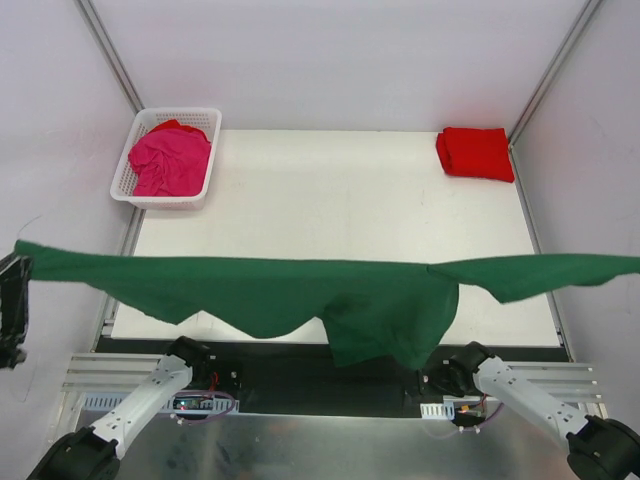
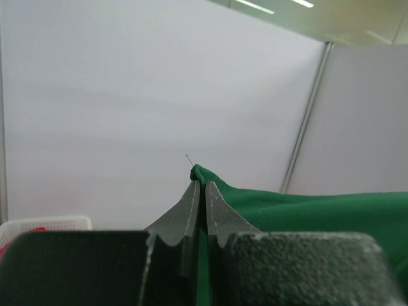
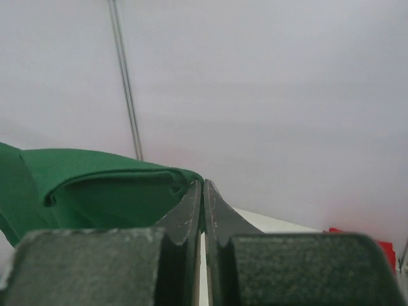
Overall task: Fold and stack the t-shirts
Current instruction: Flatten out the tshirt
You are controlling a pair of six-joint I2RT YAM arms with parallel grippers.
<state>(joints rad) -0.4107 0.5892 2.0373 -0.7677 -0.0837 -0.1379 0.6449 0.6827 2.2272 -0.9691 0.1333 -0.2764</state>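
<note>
Next, I swing the t-shirt toward the back wall (image 1: 330,75) with my left gripper and right gripper before I lay it down, because the dark green t-shirt's lower edge (image 1: 378,342) is hanging bunched up.
A dark green t-shirt (image 1: 300,285) is stretched in the air across the whole table, sagging in the middle. My left gripper (image 2: 203,183) is shut on its left end (image 2: 210,175), at the far left edge of the top view (image 1: 14,265). My right gripper (image 3: 203,183) is shut on the shirt's right end (image 3: 178,177); it is out of the top view, beyond the right edge. A folded bright red t-shirt (image 1: 476,153) lies at the table's back right. A magenta pink t-shirt (image 1: 168,160) sits crumpled in the basket.
A white lattice basket (image 1: 130,160) stands at the table's back left corner. White walls with metal posts (image 1: 108,50) enclose the white table (image 1: 340,200). Both arm bases (image 1: 180,375) sit at the near edge.
</note>
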